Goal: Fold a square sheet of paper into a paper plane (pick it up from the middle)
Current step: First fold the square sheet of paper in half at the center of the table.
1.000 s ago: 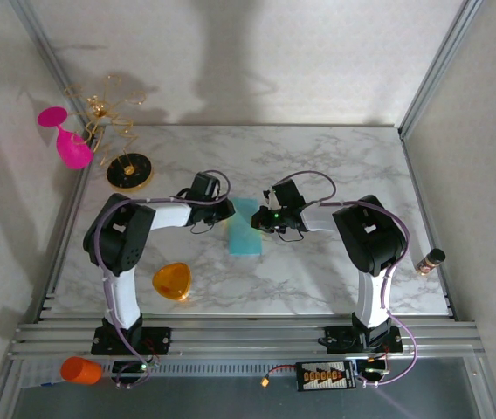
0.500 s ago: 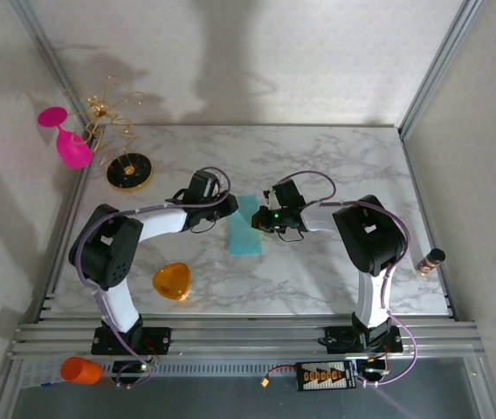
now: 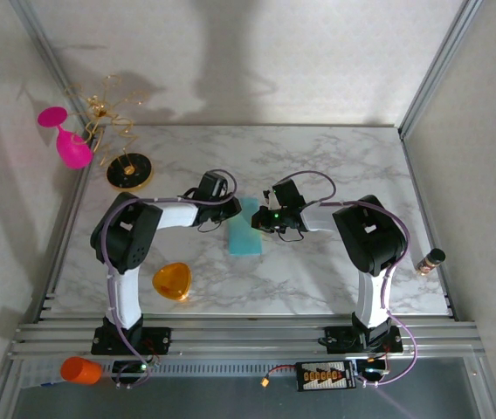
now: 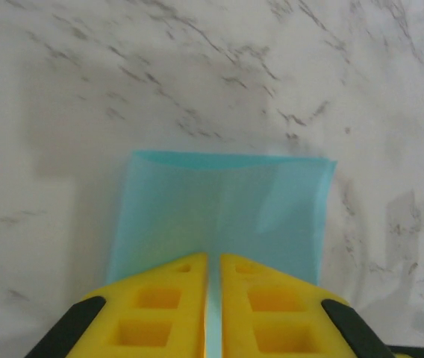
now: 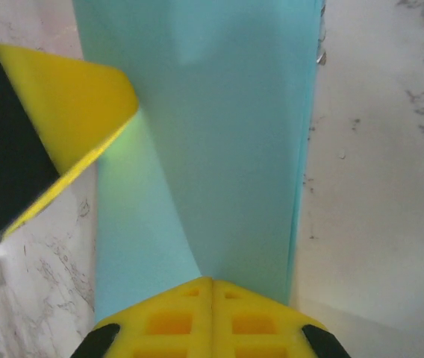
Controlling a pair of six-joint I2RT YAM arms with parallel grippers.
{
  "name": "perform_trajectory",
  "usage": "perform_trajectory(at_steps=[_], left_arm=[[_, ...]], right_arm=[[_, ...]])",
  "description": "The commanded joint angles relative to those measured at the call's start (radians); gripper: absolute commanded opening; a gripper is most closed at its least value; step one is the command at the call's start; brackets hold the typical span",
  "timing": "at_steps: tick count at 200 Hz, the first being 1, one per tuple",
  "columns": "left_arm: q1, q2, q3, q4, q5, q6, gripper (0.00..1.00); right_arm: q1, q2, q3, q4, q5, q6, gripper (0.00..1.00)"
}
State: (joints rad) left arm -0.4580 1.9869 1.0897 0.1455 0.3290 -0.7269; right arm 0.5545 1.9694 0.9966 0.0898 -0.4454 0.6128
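Observation:
The folded sheet's layers stand open at the sheet's far end [image 4: 227,159], so the robot's left gripper should lift off and press there while the right gripper presses toward the sheet's near end [image 3: 246,248].
The square sheet of paper [image 3: 246,236] is light teal and lies mid-table as a narrow rectangle, with one layer folded over. In the left wrist view the sheet [image 4: 223,209] runs away from my left gripper [image 4: 213,257], whose yellow fingers are slightly open just above it, a sliver of teal between them. From above, the left gripper [image 3: 230,209] sits at the sheet's far-left corner and the right gripper [image 3: 262,218] at its far-right edge. My right gripper [image 5: 212,282] is shut, its tips resting on the sheet [image 5: 227,134] where a curved flap begins. The paper plane is out of view.
An orange rounded-triangle piece [image 3: 172,280] lies near the left arm's base. A pink glass [image 3: 66,140] and a gold wire stand on a black disc [image 3: 129,171] sit at the far left. A small bottle [image 3: 430,260] stands on the right edge, and an orange cup [image 3: 80,370] on the front rail.
The left arm's elbow swung outward and came back, and its gripper crept slightly right onto the sheet's far corner. The right arm and the sheet stayed put.

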Motion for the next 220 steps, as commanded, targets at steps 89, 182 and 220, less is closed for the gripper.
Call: perform_trajectory(at_steps=[89, 182, 220], left_arm=[[0.102, -0.077, 0.001, -0.031, 0.026, 0.04, 0.14], [0.049, 0.078, 0.132, -0.11, 0.014, 0.023, 0.13], [0.1, 0.09, 0.114, -0.15, -0.121, 0.041, 0.13]], right_arm=[[-0.007, 0.167, -0.095, -0.322, 0.336, -0.076, 0.0], [-0.007, 0.172, -0.094, -0.32, 0.336, -0.087, 0.0], [-0.007, 0.168, -0.102, -0.301, 0.327, -0.103, 0.0]])
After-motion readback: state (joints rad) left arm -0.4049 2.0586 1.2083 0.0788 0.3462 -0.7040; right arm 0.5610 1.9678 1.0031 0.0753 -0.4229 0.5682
